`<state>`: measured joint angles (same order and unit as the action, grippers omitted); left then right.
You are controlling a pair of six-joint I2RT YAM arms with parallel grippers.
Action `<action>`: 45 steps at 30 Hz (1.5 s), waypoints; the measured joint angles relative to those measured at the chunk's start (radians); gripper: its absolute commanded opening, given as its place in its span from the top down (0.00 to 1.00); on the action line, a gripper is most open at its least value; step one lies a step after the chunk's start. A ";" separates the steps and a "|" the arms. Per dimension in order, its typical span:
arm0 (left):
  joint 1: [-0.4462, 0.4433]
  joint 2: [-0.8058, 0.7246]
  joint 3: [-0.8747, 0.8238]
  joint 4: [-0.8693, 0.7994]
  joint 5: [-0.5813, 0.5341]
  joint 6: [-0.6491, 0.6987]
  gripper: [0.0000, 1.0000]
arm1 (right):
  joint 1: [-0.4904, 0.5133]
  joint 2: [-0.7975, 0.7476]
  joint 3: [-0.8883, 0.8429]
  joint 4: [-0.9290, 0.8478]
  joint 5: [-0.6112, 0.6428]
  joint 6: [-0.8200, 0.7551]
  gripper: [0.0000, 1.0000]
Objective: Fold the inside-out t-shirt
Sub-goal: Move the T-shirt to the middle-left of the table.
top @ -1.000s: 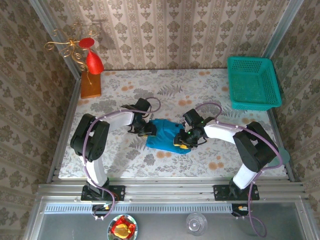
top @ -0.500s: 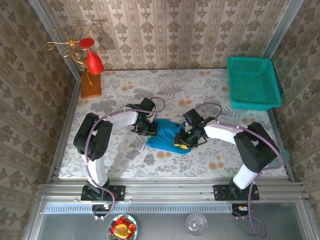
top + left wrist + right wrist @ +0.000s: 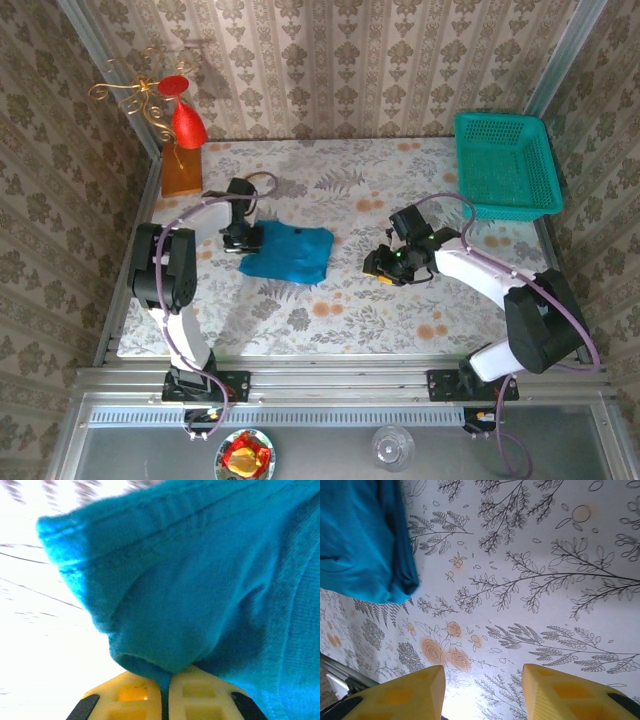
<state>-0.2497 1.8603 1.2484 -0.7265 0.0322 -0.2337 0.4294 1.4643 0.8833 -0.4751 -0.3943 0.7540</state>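
My left gripper is pinching the folded t-shirt's edge [image 3: 159, 668], and the tablecloth [image 3: 178, 211] by the wooden stand is clear, so I should keep pulling until the t-shirt lies there.
The teal-blue t-shirt [image 3: 290, 253] lies bunched into a small folded heap left of the table's middle. At its left edge my left gripper [image 3: 243, 240] is shut on a fold of the cloth. In the left wrist view a pinch of t-shirt [image 3: 210, 590] runs down between the two yellow fingertips [image 3: 200, 692], which press together on it. To the right of the shirt, apart from it, my right gripper [image 3: 380, 268] hangs over bare tablecloth. In the right wrist view its yellow fingers [image 3: 405, 695] stand partly open with nothing between them, and the t-shirt [image 3: 360, 545] lies at upper left.
A green mesh basket [image 3: 504, 165] stands at the table's far right corner. A wooden stand with a red ornament [image 3: 182, 150] is at the far left corner. The flowered tablecloth [image 3: 400, 190] lies bare between shirt and basket.
The left gripper has dragged the t-shirt leftward, away from the middle. The right gripper has let go of the shirt, opened, and drawn back to the right.
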 measured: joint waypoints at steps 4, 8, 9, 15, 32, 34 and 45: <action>0.068 0.044 0.053 -0.017 -0.082 0.041 1.00 | -0.024 0.000 0.000 -0.004 -0.011 -0.026 0.55; 0.135 0.083 0.098 -0.031 -0.185 0.095 0.99 | -0.038 0.000 -0.003 -0.004 -0.036 -0.050 0.54; 0.146 0.092 0.112 -0.036 -0.232 0.108 0.98 | -0.040 -0.001 -0.006 -0.004 -0.042 -0.055 0.54; 0.186 0.171 0.185 -0.053 -0.483 0.161 0.98 | -0.057 -0.012 -0.033 -0.003 -0.077 -0.078 0.54; 0.371 0.399 0.563 -0.059 -0.599 0.251 0.94 | -0.102 -0.019 -0.093 -0.001 -0.112 -0.122 0.55; 0.378 0.429 0.602 -0.088 -0.585 0.249 0.93 | -0.102 -0.020 -0.094 0.001 -0.112 -0.122 0.55; 0.438 0.453 0.631 -0.156 -0.542 0.201 0.62 | -0.103 -0.026 -0.093 -0.007 -0.112 -0.122 0.55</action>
<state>0.1879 2.3135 1.8793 -0.8822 -0.5102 -0.0330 0.3267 1.4387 0.7906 -0.4820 -0.5060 0.6315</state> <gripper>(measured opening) 0.315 0.453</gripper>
